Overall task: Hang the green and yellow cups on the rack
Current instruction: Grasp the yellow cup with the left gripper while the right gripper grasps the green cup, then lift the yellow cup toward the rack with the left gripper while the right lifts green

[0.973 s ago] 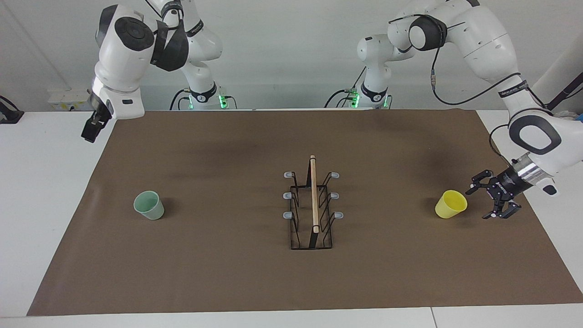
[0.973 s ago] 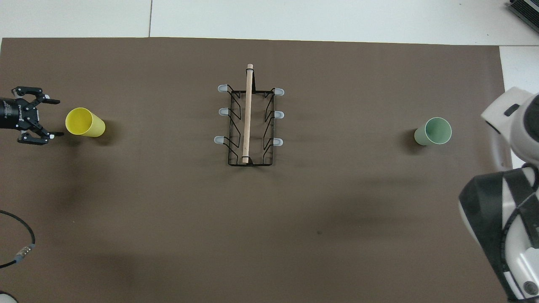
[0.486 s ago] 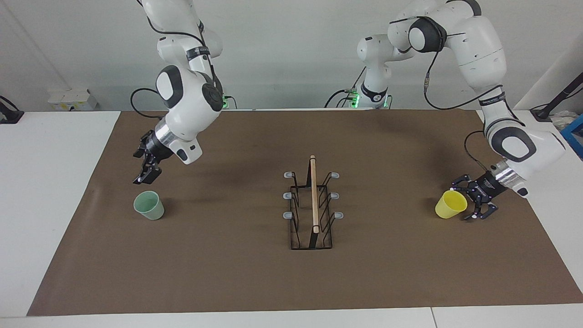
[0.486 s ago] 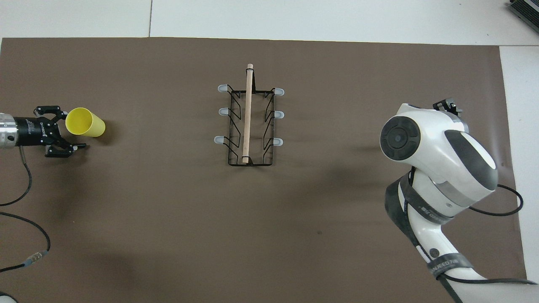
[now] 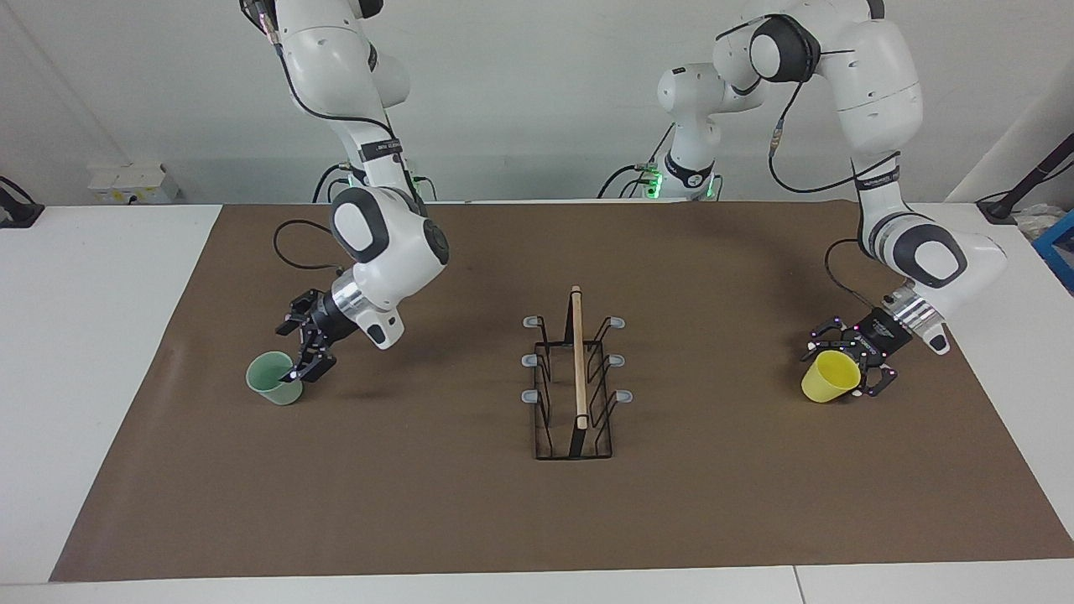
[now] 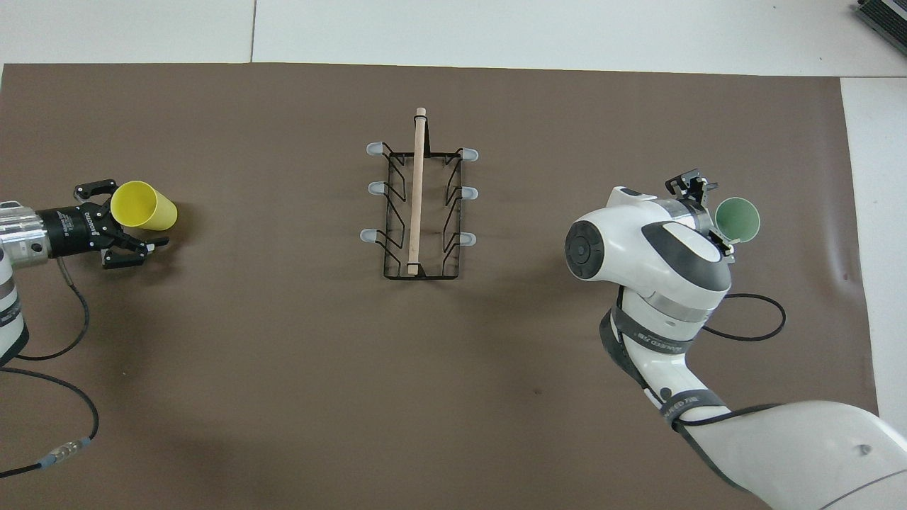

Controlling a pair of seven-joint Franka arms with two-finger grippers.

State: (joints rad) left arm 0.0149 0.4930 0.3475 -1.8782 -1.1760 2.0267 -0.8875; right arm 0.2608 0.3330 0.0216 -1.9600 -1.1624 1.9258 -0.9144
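Observation:
The yellow cup [image 6: 144,205] will hang upside down and lean outward when the robot lowers the cup's opening over a wire, because the rack's pale-tipped wires [image 6: 369,235] stick outward.
The yellow cup [image 5: 831,376] stands upright on the brown mat toward the left arm's end of the table. My left gripper [image 5: 844,367] is low and open, with a finger on each side of the cup; it also shows in the overhead view [image 6: 133,217] beside the yellow cup [image 6: 144,206]. The pale green cup [image 5: 273,378] stands upright toward the right arm's end. My right gripper [image 5: 291,354] is open and close beside it, one fingertip at its rim; the overhead view shows this gripper [image 6: 711,212] next to the green cup [image 6: 738,221]. The black wire rack [image 5: 576,382] with a wooden bar stands mid-table with bare prongs.
The brown mat [image 5: 470,503] covers most of the white table. The left arm's cable [image 6: 67,333] trails over the mat near the robots. The right arm's forearm [image 6: 648,251] hangs over the mat between the rack and the green cup.
My right arm swung in from the table's end and came down to the green cup. My left gripper moved in until its fingers flank the yellow cup. Cups and rack stayed put.

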